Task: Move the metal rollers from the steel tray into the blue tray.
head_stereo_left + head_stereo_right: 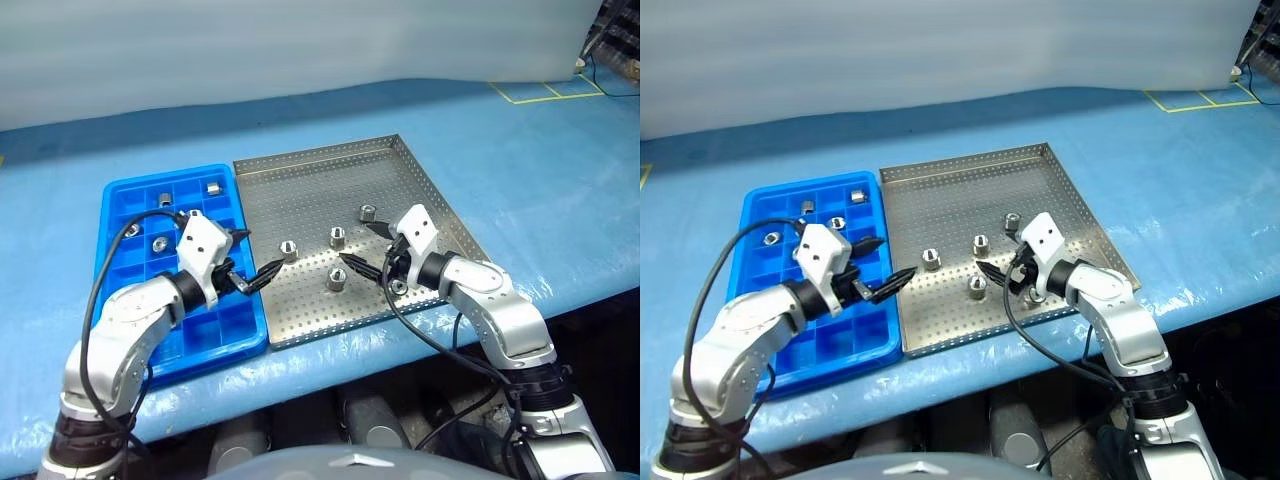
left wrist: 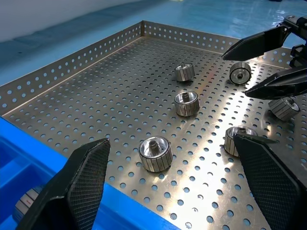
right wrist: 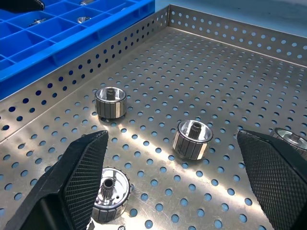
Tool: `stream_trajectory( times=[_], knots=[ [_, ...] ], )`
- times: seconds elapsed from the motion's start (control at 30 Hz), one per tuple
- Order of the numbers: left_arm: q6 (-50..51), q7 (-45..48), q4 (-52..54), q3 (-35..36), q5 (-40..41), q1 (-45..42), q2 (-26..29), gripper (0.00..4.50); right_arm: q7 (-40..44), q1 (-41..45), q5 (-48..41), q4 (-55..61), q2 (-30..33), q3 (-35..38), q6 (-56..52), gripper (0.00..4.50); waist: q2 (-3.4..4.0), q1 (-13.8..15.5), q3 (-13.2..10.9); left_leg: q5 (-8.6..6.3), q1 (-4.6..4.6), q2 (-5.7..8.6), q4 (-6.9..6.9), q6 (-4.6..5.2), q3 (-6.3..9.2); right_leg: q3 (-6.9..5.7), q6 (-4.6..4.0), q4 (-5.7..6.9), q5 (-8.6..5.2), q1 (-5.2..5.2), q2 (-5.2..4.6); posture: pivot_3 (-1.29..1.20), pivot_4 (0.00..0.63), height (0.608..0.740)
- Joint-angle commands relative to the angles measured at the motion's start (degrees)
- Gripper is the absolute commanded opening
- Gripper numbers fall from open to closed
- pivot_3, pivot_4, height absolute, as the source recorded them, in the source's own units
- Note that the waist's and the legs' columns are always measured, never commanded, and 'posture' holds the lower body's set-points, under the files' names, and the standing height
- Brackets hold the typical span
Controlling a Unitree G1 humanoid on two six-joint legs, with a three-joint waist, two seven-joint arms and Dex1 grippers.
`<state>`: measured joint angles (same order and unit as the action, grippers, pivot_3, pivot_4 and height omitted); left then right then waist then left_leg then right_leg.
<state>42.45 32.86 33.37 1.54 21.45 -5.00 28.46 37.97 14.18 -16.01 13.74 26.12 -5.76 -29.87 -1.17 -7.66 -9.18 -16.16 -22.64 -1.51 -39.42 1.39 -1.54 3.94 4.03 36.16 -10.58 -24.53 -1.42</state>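
Note:
The roller (image 1: pixel 289 248) beside the blue tray is upright and clear of other rollers, so the robot's left gripper should keep going down with open fingers and close on the roller's sides (image 1: pixel 289 254).
The steel tray (image 1: pixel 320 180) lies mid-table with several metal rollers on its perforated floor, among them one near its left side (image 1: pixel 289 250), one in the middle (image 1: pixel 338 237) and one nearer the front (image 1: pixel 336 279). The blue tray (image 1: pixel 120 190) sits against its left side and holds several rollers, one at the back (image 1: pixel 213 187). My left gripper (image 1: pixel 256 254) hovers open over the seam between the trays, the left-side roller (image 2: pixel 155 153) just ahead of it. My right gripper (image 1: pixel 356 243) stands open over the steel tray's front right, with nothing between its fingers, and a roller (image 3: pixel 192 139) just ahead of it.
Both trays rest on a blue-covered table whose front edge (image 1: pixel 420 330) runs just below the steel tray. Yellow tape marks (image 1: pixel 545 95) lie at the far right. A black cable (image 1: pixel 100 270) loops over the blue tray's left side.

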Motion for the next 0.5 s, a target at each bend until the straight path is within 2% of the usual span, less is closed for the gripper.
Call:
stream_trajectory(
  times=[0.03, 0.27, 0.5],
  knots=[
    [1.1, 0.0, -0.7, -2.9, -1.6, -4.3, 2.3, 4.47, -0.5, 0.2, -0.2, 1.1, -0.5, 1.1, 1.9, 4.5, 0.0, 0.0, 0.0, 0.0, 0.0, 0.01, 0.0, 0.0, 0.01, -0.01, 0.0, 0.0, 0.0, 0.0, 0.0, -0.18, 0.15, 0.74],
    [2.3, 5.8, -10.9, -17.7, -11.0, -21.0, 10.8, 4.47, -1.2, 0.0, 0.1, 0.7, -1.9, 0.5, 3.6, 4.5, 0.0, -0.1, 0.0, 0.01, -0.01, 0.05, -0.01, -0.01, 0.01, 0.0, 0.02, 0.06, 0.0, -0.01, 0.02, -0.19, 0.15, 0.74],
    [1.9, 14.8, -24.2, -25.6, -14.4, -30.8, 12.4, 4.47, -2.4, -1.7, 0.3, 1.8, -3.3, -0.1, 5.4, 4.5, 0.01, -1.0, 0.0, 0.01, -0.06, 0.05, 0.07, -0.01, 0.02, 0.01, 0.02, 0.02, -0.01, -0.09, 0.02, -0.23, 0.15, 0.74]
  ],
)
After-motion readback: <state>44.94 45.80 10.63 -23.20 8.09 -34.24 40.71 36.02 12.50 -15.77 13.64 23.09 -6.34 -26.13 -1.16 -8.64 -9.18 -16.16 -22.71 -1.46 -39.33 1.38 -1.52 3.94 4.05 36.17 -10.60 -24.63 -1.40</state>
